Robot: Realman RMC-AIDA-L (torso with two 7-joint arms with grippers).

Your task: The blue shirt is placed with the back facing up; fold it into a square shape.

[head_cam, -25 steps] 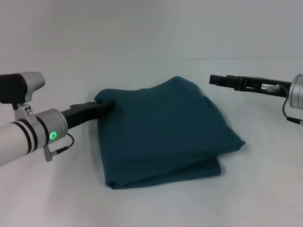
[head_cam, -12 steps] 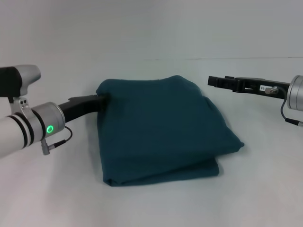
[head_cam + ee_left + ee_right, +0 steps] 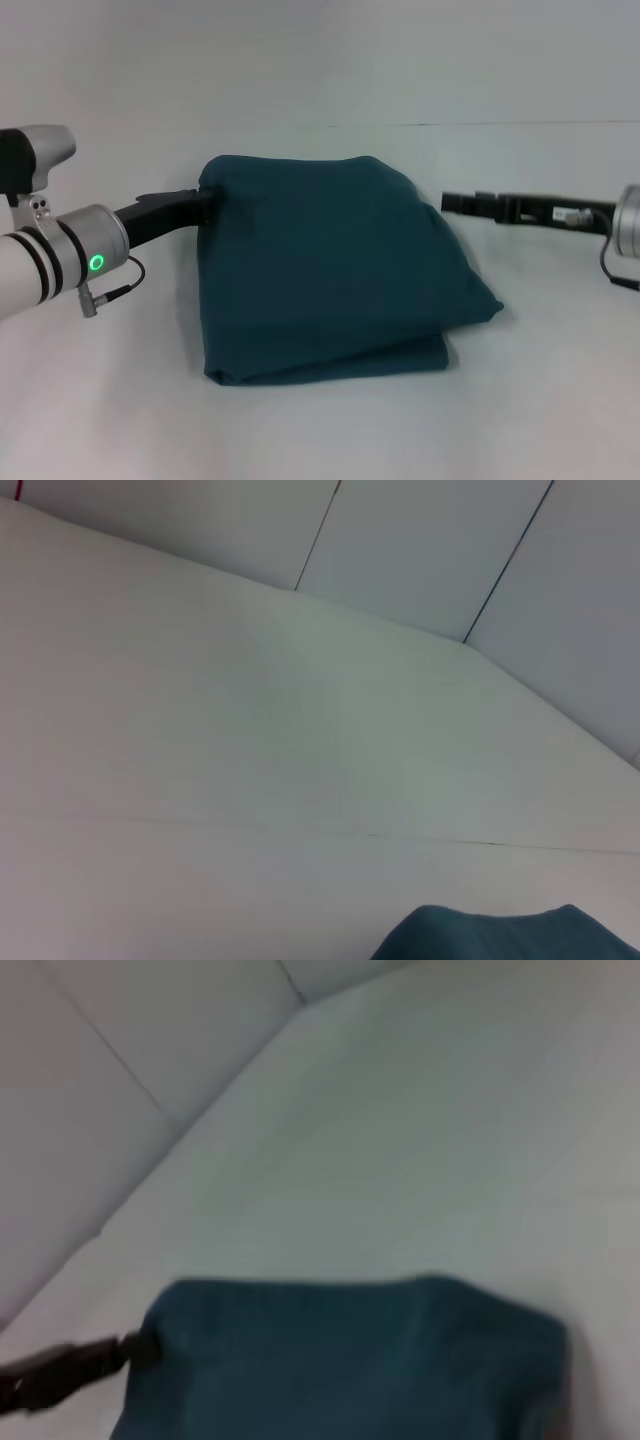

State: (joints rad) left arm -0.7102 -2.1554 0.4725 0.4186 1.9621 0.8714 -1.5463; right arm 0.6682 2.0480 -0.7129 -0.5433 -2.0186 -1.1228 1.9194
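Note:
The blue shirt's top layer sticks out past the layer (image 3: pixel 425 354) beneath, so the robot's right gripper should reach down to that pointed corner (image 3: pixel 485 306) while the left gripper keeps hold of the shirt's far corner.
The blue shirt (image 3: pixel 330 270) lies folded into a thick, roughly square pad in the middle of the white table. My left gripper (image 3: pixel 205 197) is shut on the shirt's far left corner, its arm reaching in from the left. My right gripper (image 3: pixel 448 203) hovers low just off the shirt's right edge, apart from the cloth. A strip of the shirt (image 3: pixel 500 935) shows in the left wrist view. The right wrist view shows the shirt (image 3: pixel 350 1360) with the left gripper (image 3: pixel 135 1348) at its corner.
The white table (image 3: pixel 320 430) runs on all sides of the shirt, and its far edge meets a pale wall (image 3: pixel 320 60). Nothing else stands on it.
My left gripper has drawn the far left corner leftward and away, shifting the shirt left and squaring its back edge. My right gripper has dropped lower beside the right edge.

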